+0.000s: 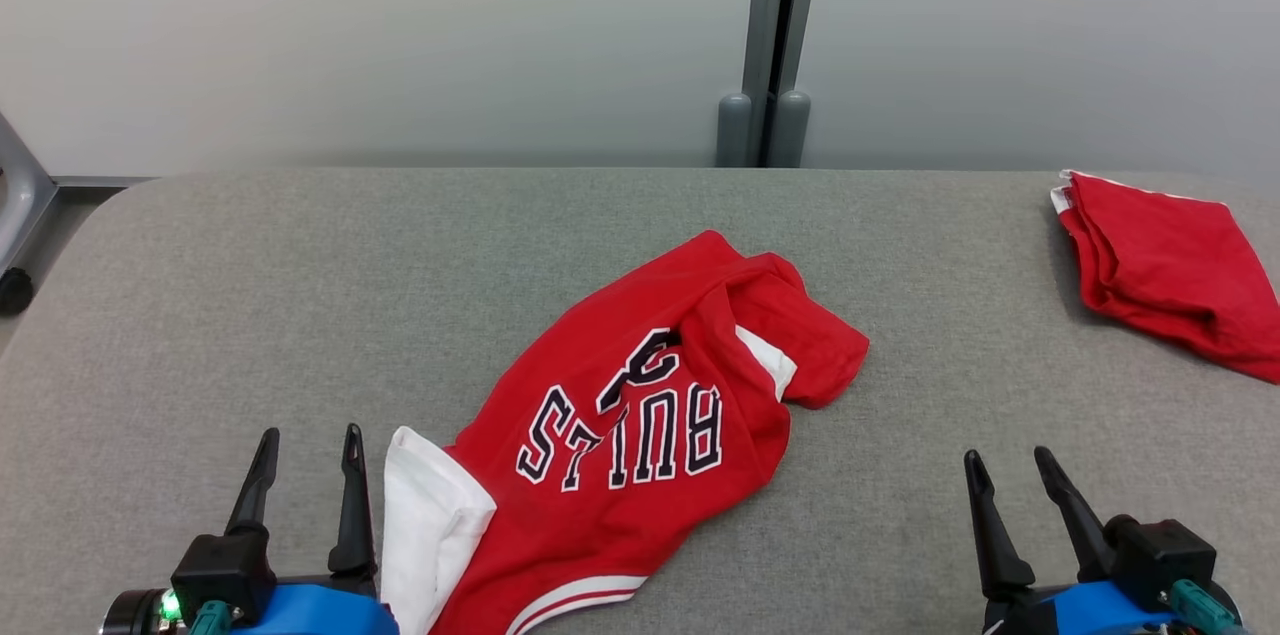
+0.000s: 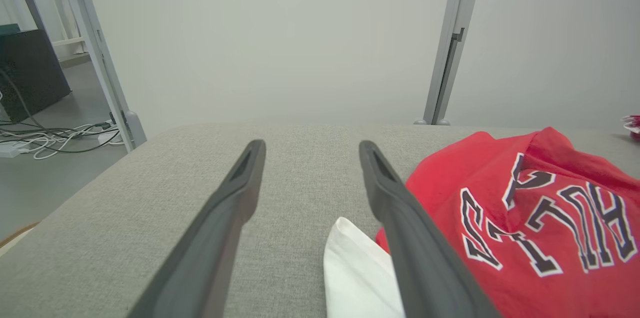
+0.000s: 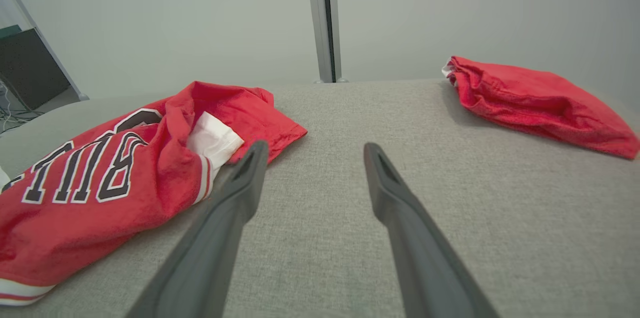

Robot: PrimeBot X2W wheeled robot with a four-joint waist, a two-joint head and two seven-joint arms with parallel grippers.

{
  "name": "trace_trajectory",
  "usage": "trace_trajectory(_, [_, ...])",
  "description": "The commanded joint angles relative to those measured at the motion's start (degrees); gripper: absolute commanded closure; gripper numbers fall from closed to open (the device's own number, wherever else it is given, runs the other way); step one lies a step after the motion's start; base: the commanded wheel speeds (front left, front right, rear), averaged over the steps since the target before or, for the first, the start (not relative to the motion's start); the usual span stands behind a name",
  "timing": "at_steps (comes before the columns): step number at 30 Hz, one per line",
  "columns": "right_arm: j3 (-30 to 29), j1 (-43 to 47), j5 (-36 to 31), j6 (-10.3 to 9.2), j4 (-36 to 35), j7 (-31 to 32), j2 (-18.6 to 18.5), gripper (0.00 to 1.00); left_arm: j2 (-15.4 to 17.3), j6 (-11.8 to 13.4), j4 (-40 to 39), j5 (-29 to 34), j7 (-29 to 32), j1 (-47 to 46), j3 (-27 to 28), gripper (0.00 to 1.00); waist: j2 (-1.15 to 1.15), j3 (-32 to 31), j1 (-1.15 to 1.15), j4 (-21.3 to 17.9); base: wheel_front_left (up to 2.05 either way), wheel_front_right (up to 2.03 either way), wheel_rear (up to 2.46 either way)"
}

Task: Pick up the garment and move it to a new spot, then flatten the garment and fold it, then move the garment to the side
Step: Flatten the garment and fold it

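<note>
Loose creases (image 1: 614, 397) are already breaking up the lettering, so the red jersey's front (image 1: 654, 489) will bunch into a slanting fold when I lift its white flap.
The garment (image 1: 640, 405) is a red jersey with dark "BULLS" lettering and white lining, lying crumpled in the middle of the grey padded table (image 1: 250, 315). It also appears in the left wrist view as the garment (image 2: 530, 228) and in the right wrist view as the garment (image 3: 110, 173). My left gripper (image 1: 309, 450) stands open at the lower left, just left of the jersey's white flap, empty. My right gripper (image 1: 1010, 470) stands open at the lower right, apart from the jersey, with nothing between its fingers.
A second red cloth (image 1: 1170, 270), folded, lies at the table's far right edge. Behind the table are a pale wall and a grey post (image 1: 770, 35). A metal frame leg (image 1: 20, 205) and cables (image 2: 55, 137) are off the table's left side.
</note>
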Motion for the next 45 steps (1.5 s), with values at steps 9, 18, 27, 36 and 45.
trace_trajectory(9, [-0.4, -1.5, -0.7, 0.04, -1.5, -0.2, 1.6, 0.0, 1.1, -0.5, 3.6, 0.1, -0.1, -3.7, -1.4, 0.0, 0.0, 1.3, 0.01, -0.7, 0.0, 0.0, 0.0])
trace_trajectory(18, [-0.1, -3.0, -1.1, 0.04, -0.5, -0.2, 1.7, 0.0, 6.3, -1.3, 9.8, -2.1, 7.9, -14.5, -6.4, 0.0, 0.0, 2.5, 0.01, -0.7, 0.0, 0.0, 0.0])
trace_trajectory(27, [-0.2, -3.6, -0.3, 0.04, 0.1, -0.2, 1.8, 0.0, 11.2, -1.3, 14.8, -13.1, 23.0, -15.7, -16.5, 0.0, 0.0, 4.5, 0.01, -2.8, 0.0, 0.0, 0.0])
trace_trajectory(36, [-0.8, -4.2, -0.5, 0.04, -0.3, -0.2, 1.8, 0.0, 13.6, -1.3, 17.2, -20.0, 33.2, -14.0, -22.4, 0.0, 0.0, 5.6, 0.01, -3.3, 0.0, 0.0, 0.0])
trace_trajectory(45, [-0.3, -5.1, -0.9, 0.04, 0.3, -0.2, 1.8, 0.0, 14.2, -1.3, 19.9, -21.6, 36.8, -14.8, -25.0, 1.0, 0.0, 5.8, 0.01, -3.4, 0.0, 0.0, 0.0])
